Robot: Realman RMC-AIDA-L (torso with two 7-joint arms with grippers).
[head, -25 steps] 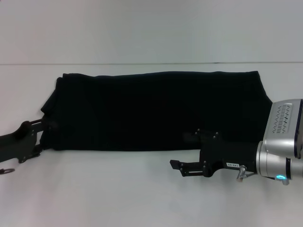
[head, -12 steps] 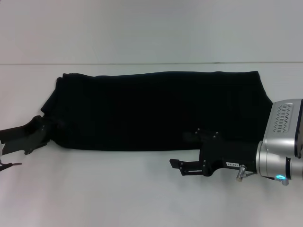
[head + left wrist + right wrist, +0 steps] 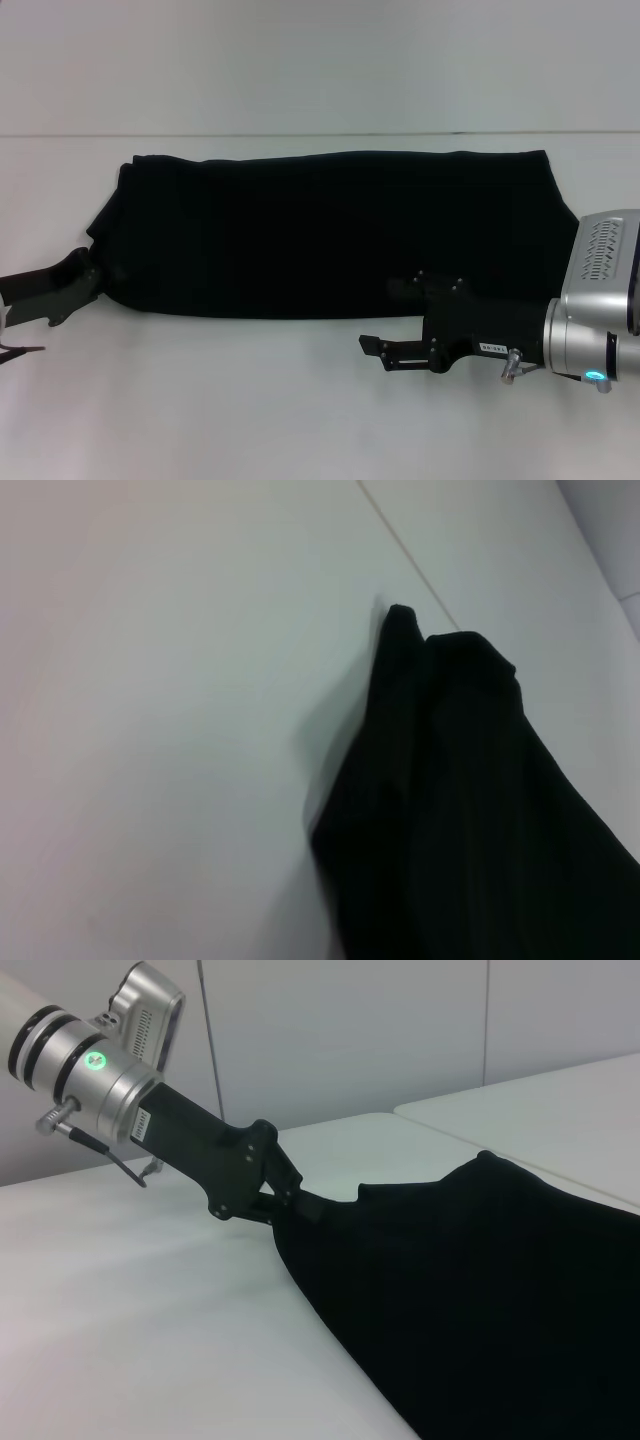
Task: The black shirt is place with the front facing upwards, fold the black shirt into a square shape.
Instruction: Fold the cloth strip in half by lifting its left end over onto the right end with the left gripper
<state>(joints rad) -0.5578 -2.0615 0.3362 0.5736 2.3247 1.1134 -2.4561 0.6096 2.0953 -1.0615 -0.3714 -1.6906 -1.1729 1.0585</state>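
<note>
The black shirt's end [image 3: 556, 255] stretches under my right gripper's wrist. So next my left gripper pulls the shirt toward its own side first and then folds it over.
The black shirt [image 3: 330, 230] lies folded into a long band across the white table, with no lettering showing. My left gripper [image 3: 88, 278] is at its near left corner. In the right wrist view this left gripper [image 3: 285, 1205] pinches the shirt [image 3: 480, 1290] at that corner, with the cloth drawn up to its fingers. The left wrist view shows only the shirt's end [image 3: 460, 800] on the table. My right gripper [image 3: 392, 320] rests at the shirt's near edge, right of the middle. It is open, one finger over the cloth and one over the bare table.
The white table [image 3: 250, 410] runs wide in front of the shirt and behind it. A seam line [image 3: 300, 134] crosses the table beyond the shirt's far edge. Nothing else lies on the surface.
My left gripper has closed on the shirt's near left corner. The right arm has hardly moved.
</note>
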